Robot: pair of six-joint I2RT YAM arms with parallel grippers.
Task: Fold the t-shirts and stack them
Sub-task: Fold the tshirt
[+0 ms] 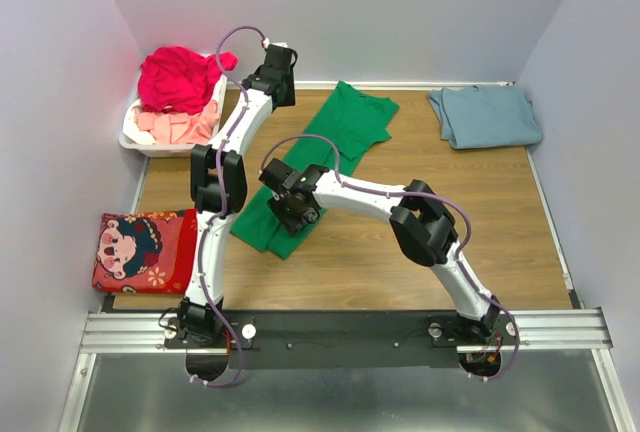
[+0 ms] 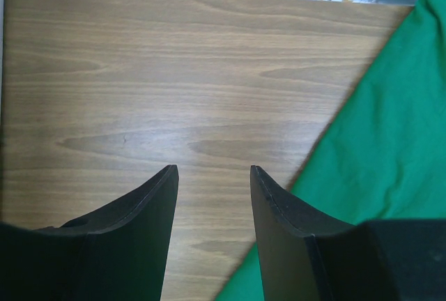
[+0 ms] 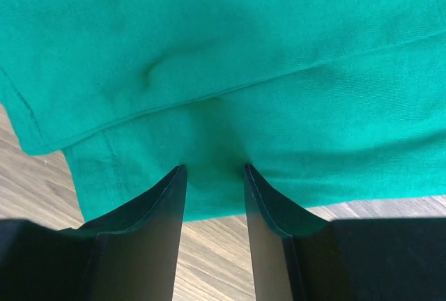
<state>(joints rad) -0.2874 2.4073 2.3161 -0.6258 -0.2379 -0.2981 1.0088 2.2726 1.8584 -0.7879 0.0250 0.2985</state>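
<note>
The green t-shirt lies at a slant with its hem (image 1: 256,236) toward the red cushion, so the robot's right gripper should pull that hem end (image 1: 283,246) away to straighten the t-shirt before folding it.
A bright green t-shirt (image 1: 335,147), folded into a long strip, lies diagonally across the middle of the wooden table. My right gripper (image 1: 296,214) is open, and its tips (image 3: 214,168) press down on the strip's near end by the hem, with green cloth (image 3: 230,50) between the jaws. My left gripper (image 1: 280,64) is open and empty at the back, hovering over bare wood (image 2: 214,170), with the green shirt's edge (image 2: 390,127) just to its right. A dusty blue-grey t-shirt (image 1: 485,115) lies folded at the back right. Magenta-red (image 1: 180,77) and pale pink (image 1: 175,127) shirts are heaped in the basket.
The white plastic basket (image 1: 135,140) stands at the back left against the wall. A red cushion with a cartoon print (image 1: 145,250) lies at the near left edge. Walls close in the back and both sides. Bare wood (image 1: 400,272) lies right of the green shirt.
</note>
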